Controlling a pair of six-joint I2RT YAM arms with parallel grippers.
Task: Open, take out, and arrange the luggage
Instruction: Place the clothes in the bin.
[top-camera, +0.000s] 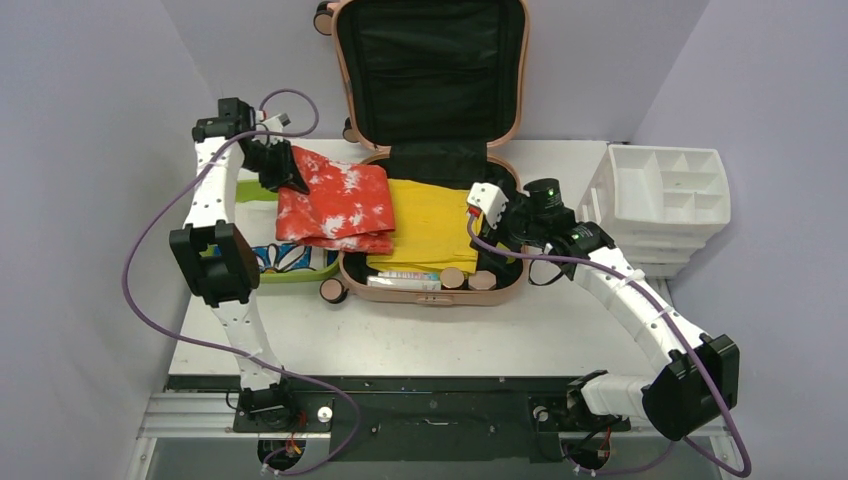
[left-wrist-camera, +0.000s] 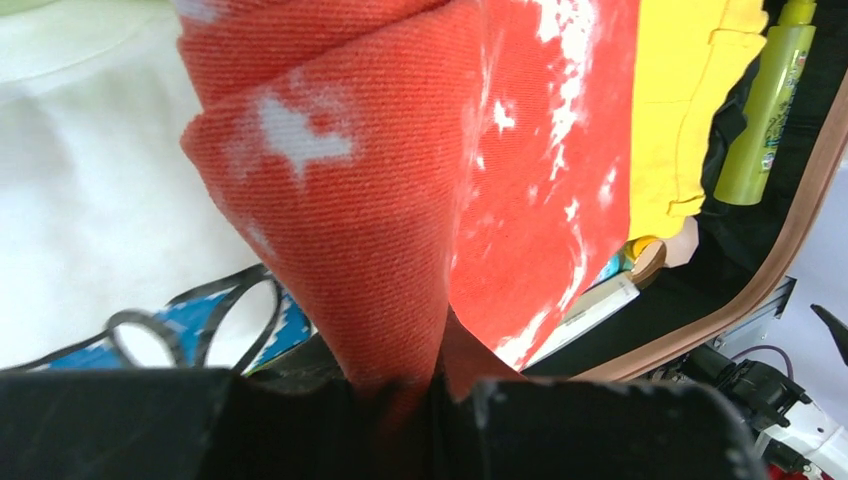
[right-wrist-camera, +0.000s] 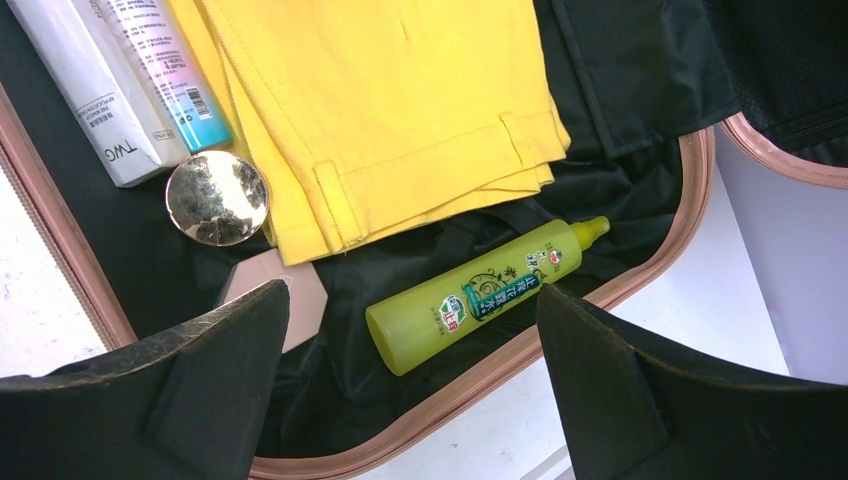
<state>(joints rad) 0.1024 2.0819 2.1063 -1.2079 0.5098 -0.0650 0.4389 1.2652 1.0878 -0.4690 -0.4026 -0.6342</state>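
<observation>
Next, my left gripper pulls the red cloth clear before it lowers the cloth into the lime-green tub (top-camera: 258, 220), because the red cloth's loose end (top-camera: 375, 212) is hanging over the luggage.
The salmon-pink luggage (top-camera: 432, 298) lies open on the table, its black-lined lid (top-camera: 430, 60) standing upright at the back. My left gripper (top-camera: 290, 180) hangs over the lime-green tub, shut on a corner of a red cloth with white blotches (top-camera: 335, 205). In the left wrist view that red cloth (left-wrist-camera: 380, 200) bunches into the closed left gripper (left-wrist-camera: 430, 390). A folded yellow garment (top-camera: 430, 225) fills the middle of the case. My right gripper (right-wrist-camera: 415, 290) stands open above a lime-green bottle (right-wrist-camera: 480, 295) by the case's pink rim (right-wrist-camera: 500, 385), touching nothing.
A lime-green tub (top-camera: 290, 277) holding white and blue-patterned fabric sits left of the case, under the red cloth's edge. A white drawer organizer (top-camera: 665, 200) stands at the right. White tubes (right-wrist-camera: 110, 90), a shiny round lid (right-wrist-camera: 217, 198) and a pink jar (right-wrist-camera: 300, 300) lie in the case's front.
</observation>
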